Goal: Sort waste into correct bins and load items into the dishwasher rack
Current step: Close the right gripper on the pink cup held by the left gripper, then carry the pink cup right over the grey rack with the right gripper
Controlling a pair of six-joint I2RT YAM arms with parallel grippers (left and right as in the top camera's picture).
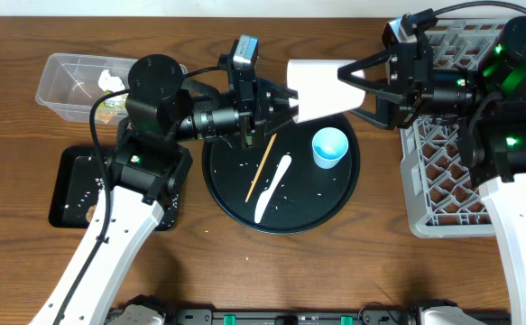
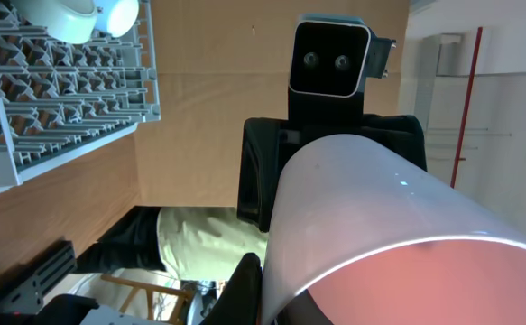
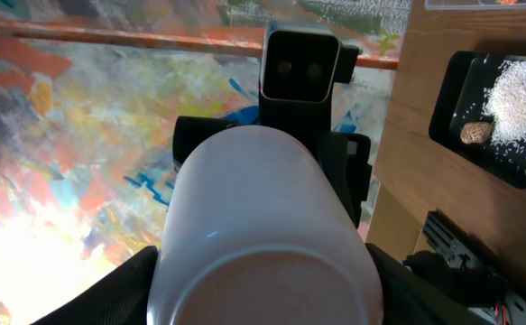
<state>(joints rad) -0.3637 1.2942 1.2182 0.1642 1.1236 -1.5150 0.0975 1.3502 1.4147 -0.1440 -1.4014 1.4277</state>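
My left gripper should open first, because it is closed on the pink-white cup's rim [image 1: 293, 90]. Then my right gripper will carry the cup by its base to the grey rack [image 1: 443, 185].
The pink-white cup [image 1: 317, 90] hangs on its side above the round black tray, between both grippers. My left gripper [image 1: 285, 101] is shut on its rim; the left wrist view shows the pink inside [image 2: 380, 208] with a finger [image 2: 272, 289] against the wall. My right gripper [image 1: 357, 83] clasps its base, and in the right wrist view both fingers [image 3: 263, 298] touch the cup [image 3: 253, 208]. The blue cup [image 1: 329, 147], white spoon [image 1: 272, 190] and chopstick [image 1: 261, 167] lie on the round tray. The grey rack [image 1: 443, 171] stands at the right.
The round black tray [image 1: 312, 194] carries scattered rice. The clear tub [image 1: 64, 77] at the back left holds a tissue [image 1: 111, 81]. The black rectangular tray [image 1: 73, 194] holds rice [image 3: 515, 90] and a brown lump [image 3: 476, 133]. Two pale bowls [image 2: 73, 18] sit in the rack [image 2: 55, 117].
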